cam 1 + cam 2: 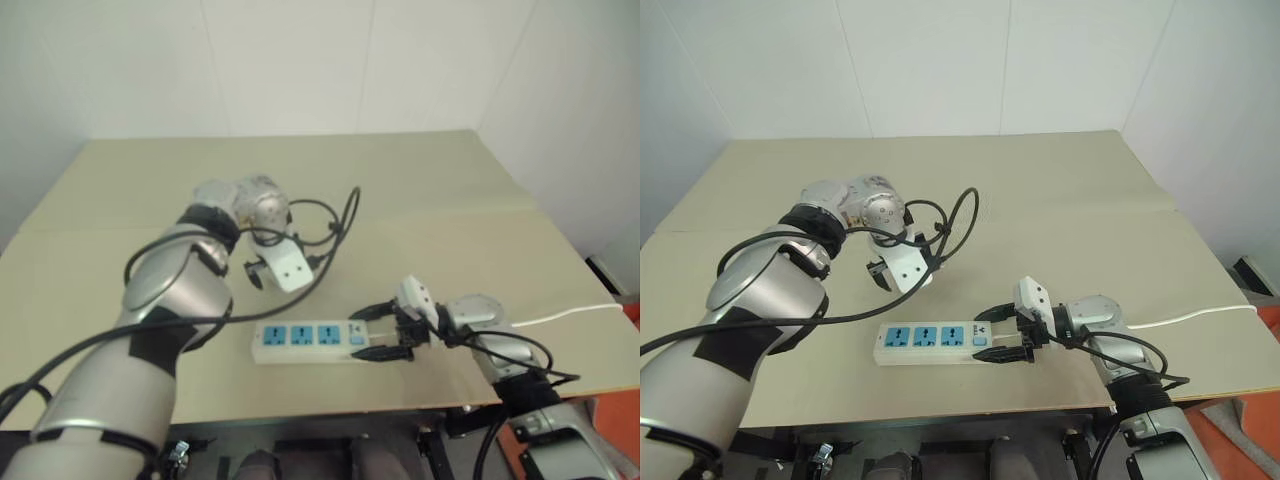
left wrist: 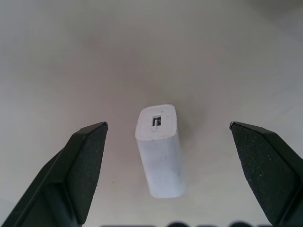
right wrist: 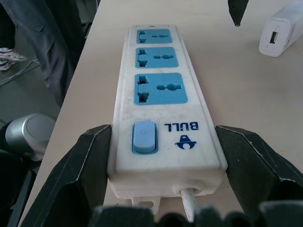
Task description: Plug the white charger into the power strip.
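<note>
My gripper will leave the white charger (image 2: pixel 162 158) standing in the socket, slot up, when I push its opposite end in, because the USB slot (image 2: pixel 156 121) faces my left gripper.
The white charger (image 2: pixel 160 153) lies on the beige table with its USB slot facing the left wrist camera. My left gripper (image 2: pixel 168 124) points down over it, open, one black finger (image 2: pixel 80 165) on each side and neither touching. From the head, the left gripper (image 1: pixel 268 272) hangs just behind the power strip (image 1: pixel 305 340). The strip lies flat near the table's front edge, showing three blue sockets and a blue switch (image 3: pixel 144 137). My right gripper (image 3: pixel 163 127) is shut on the strip's switch end, fingers pressed on both long sides. The charger (image 3: pixel 279 30) lies beyond the strip's long back side.
The strip's thin white cord (image 1: pixel 570 315) runs right, off the table's side. The table (image 1: pixel 450 200) stretches back to a white wall. Its front edge lies just before the strip. A person's legs (image 3: pixel 28 38) stand beside the table.
</note>
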`<state>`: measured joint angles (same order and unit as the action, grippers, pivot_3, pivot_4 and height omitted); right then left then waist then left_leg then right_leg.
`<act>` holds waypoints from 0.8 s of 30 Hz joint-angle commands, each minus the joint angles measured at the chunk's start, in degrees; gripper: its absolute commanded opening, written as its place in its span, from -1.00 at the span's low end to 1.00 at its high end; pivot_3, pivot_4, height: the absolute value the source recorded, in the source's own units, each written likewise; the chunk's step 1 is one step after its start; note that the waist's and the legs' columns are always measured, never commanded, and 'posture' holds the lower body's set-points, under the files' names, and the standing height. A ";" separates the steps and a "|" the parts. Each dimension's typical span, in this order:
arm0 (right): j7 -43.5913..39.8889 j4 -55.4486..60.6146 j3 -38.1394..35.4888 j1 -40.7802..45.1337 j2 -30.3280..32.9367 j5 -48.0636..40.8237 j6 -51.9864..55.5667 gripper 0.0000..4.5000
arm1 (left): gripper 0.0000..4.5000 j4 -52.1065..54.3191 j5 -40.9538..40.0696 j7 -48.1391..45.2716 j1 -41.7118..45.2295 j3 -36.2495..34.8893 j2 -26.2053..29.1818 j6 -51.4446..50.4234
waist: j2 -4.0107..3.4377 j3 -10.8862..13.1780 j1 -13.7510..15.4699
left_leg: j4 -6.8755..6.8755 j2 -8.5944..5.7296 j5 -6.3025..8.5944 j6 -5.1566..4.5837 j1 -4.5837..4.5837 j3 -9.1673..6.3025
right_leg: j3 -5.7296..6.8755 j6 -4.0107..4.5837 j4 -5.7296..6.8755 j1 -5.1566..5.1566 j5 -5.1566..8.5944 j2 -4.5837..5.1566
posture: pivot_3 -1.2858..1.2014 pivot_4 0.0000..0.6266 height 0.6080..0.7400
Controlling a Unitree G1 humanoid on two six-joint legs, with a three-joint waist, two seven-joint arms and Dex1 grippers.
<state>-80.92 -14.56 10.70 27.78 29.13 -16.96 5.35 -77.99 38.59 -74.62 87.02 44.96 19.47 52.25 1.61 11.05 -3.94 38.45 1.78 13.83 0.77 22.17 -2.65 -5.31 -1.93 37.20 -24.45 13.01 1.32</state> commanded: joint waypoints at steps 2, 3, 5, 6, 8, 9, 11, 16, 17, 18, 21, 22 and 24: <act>0.97 2.03 0.07 -0.73 0.17 0.06 0.54 0.50 | 1.00 -0.09 1.76 1.62 -0.01 -0.10 -0.45 -0.13 | 0.00 0.00 -0.01 | 0.00 0.00 0.00 0.00 0.00 0.00 | 0.00 0.01 0.00 0.00 0.00 0.00 | 0.03 -0.52 1.00; 1.09 2.06 0.11 -0.78 0.18 0.17 0.50 0.50 | 1.00 -0.12 2.11 2.01 -0.10 -0.03 -0.51 -0.21 | 0.00 0.00 -0.02 | 0.00 0.00 0.00 0.00 0.00 0.00 | 0.00 0.01 0.00 0.00 0.00 0.00 | 0.03 -0.52 1.00; 1.38 1.99 0.21 -0.83 0.28 0.55 0.28 0.50 | 1.00 -0.16 3.29 3.55 -0.16 0.30 -0.63 -0.90 | 0.00 0.00 -0.02 | 0.00 0.00 0.00 0.00 -0.01 0.00 | -0.01 0.00 0.00 0.00 0.00 0.00 | 0.03 -0.52 1.00; 1.48 1.99 0.21 -0.85 0.31 0.59 0.30 0.50 | 1.00 -0.16 4.02 4.61 -0.14 0.59 -0.66 -1.17 | 0.00 0.00 -0.02 | 0.00 0.00 0.00 0.00 -0.01 0.00 | -0.01 0.00 0.01 0.00 0.00 0.00 | 0.03 -0.52 1.00; 1.59 2.07 0.19 -0.88 0.34 0.53 0.45 0.50 | 1.00 -0.24 5.02 5.93 -0.16 0.88 -0.75 -1.69 | 0.00 0.00 -0.01 | 0.00 -0.01 0.00 0.00 -0.03 0.00 | -0.01 0.00 0.01 0.03 0.00 0.00 | 0.03 -0.52 1.00; 1.64 2.14 0.21 -0.90 0.37 0.51 0.56 0.50 | 1.00 -0.27 5.64 6.54 -0.14 1.05 -0.75 -1.69 | 0.00 0.00 -0.01 | 0.00 -0.01 0.00 0.00 -0.04 0.00 | -0.01 0.00 0.01 0.04 0.00 0.00 | 0.03 -0.52 1.00; 1.83 2.18 0.24 -0.96 0.46 0.63 0.57 0.50 | 1.00 -0.55 5.31 5.49 -0.40 0.29 -0.94 -1.82 | 0.00 0.00 -0.01 | 0.00 -0.01 0.00 0.00 -0.05 0.00 | -0.01 -0.01 0.01 0.05 0.00 0.00 | 0.03 -0.52 1.00; 2.33 2.02 0.43 -1.12 0.67 1.24 0.60 0.50 | 0.83 -0.72 5.21 4.66 -0.97 -0.59 -1.42 -2.67 | 0.00 0.00 0.00 | 0.00 -0.01 0.00 0.00 -0.06 0.01 | -0.01 0.01 0.02 0.05 -0.01 0.00 | 0.03 -0.52 1.00; 2.39 2.00 0.46 -1.14 0.70 1.36 0.58 0.50 | 0.75 -0.72 5.09 4.86 -1.19 -0.88 -1.59 -3.34 | 0.00 0.00 0.00 | 0.00 -0.01 0.00 0.00 -0.06 0.00 | -0.01 0.01 0.02 0.05 -0.01 0.00 | 0.03 -0.52 1.00; 2.43 2.00 0.48 -1.15 0.72 1.43 0.63 0.50 | 0.62 -0.75 4.90 4.72 -1.35 -1.14 -1.74 -3.91 | 0.00 0.00 0.01 | 0.00 -0.01 0.00 0.00 -0.06 0.00 | 0.00 0.00 0.02 0.05 -0.01 0.00 | 0.03 -0.52 1.00; 2.46 1.99 0.50 -1.13 0.76 1.59 0.56 0.50 | 0.17 -0.75 5.39 4.69 -1.46 -0.95 -1.88 -4.62 | 0.00 0.00 0.00 | 0.00 -0.02 0.00 0.00 -0.07 0.00 | -0.01 0.00 0.02 0.07 -0.01 0.01 | 0.03 -0.52 1.00; 2.49 2.03 0.47 -1.09 0.74 1.55 0.58 0.50 | 0.05 -0.75 5.89 4.82 -1.44 -0.58 -1.82 -4.64 | 0.00 0.00 -0.01 | 0.00 -0.02 0.00 0.00 -0.07 0.00 | -0.01 -0.01 0.02 0.07 0.00 0.01 | 0.03 -0.52 1.00; 2.67 2.08 0.58 -1.02 0.80 1.85 0.48 0.50 | -0.24 -0.78 5.94 5.14 -1.64 -0.75 -1.81 -5.14 | 0.00 0.00 -0.01 | 0.00 -0.02 0.00 0.00 -0.07 0.00 | -0.01 0.00 0.02 0.07 -0.01 0.00 | 0.03 -0.52 1.00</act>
<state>-79.33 -13.31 10.77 26.92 29.24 -16.32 5.43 -78.81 44.50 -70.03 85.33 44.57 17.60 47.61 1.61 11.04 -3.95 38.45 1.76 13.83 0.77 22.10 -2.65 -5.32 -1.93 37.23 -24.38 13.01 1.33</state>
